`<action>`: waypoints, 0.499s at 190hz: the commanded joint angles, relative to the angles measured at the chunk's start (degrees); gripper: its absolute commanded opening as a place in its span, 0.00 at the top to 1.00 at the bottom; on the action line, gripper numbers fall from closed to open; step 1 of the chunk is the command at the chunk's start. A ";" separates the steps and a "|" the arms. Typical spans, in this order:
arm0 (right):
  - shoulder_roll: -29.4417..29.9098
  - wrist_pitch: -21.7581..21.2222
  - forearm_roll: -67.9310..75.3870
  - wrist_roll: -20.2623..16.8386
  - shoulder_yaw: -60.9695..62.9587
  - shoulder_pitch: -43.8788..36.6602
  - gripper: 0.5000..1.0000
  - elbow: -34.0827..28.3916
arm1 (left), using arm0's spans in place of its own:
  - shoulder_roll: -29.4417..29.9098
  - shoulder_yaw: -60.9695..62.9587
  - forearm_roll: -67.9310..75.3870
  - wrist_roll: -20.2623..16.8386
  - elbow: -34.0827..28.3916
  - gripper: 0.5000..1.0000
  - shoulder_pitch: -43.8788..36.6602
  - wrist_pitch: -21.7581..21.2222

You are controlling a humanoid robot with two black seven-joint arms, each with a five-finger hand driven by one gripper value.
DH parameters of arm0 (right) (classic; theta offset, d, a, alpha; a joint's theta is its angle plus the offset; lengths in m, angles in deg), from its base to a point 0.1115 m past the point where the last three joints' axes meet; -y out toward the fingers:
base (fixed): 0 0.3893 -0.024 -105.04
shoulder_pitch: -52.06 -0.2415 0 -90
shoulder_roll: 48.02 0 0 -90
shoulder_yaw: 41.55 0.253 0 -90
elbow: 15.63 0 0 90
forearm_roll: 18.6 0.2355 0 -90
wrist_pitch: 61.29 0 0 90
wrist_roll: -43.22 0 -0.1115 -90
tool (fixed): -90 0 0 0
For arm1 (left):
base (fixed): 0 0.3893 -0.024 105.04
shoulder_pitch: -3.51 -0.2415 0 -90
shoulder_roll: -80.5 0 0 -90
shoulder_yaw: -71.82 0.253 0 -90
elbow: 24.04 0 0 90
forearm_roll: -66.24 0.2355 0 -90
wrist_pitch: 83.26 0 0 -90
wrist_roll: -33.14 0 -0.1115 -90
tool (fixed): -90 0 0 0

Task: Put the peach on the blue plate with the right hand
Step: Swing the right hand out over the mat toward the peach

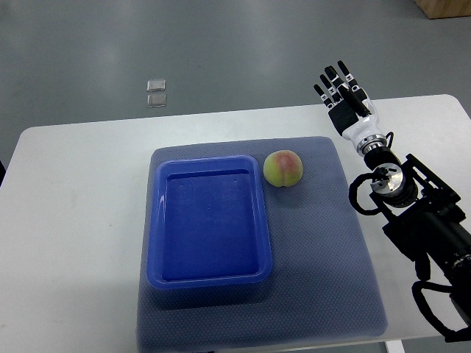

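Next, I swing my right gripper's fingers back and lower them around the peach (283,168), because they point past it over the table's far edge (315,107).
A yellow-green and pink peach (284,168) sits on the grey mat, just off the upper right corner of the blue plate (157,220). The blue plate is a rectangular tray with nothing in it. My right hand (340,90) is up and to the right of the peach, over the table's far edge, well apart from it. Its fingers (333,78) are spread straight and hold nothing. The left arm does not show.
The grey mat (324,265) lies on a white table (73,220). My right forearm (419,220) crosses the table's right side. Two small clear squares (156,93) lie on the floor beyond the table.
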 commanded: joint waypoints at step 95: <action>-2.02 -0.25 -3.16 -0.09 -12.30 -4.83 0.14 -0.44 | 0.00 0.00 0.00 0.00 0.00 0.00 0.00 -0.02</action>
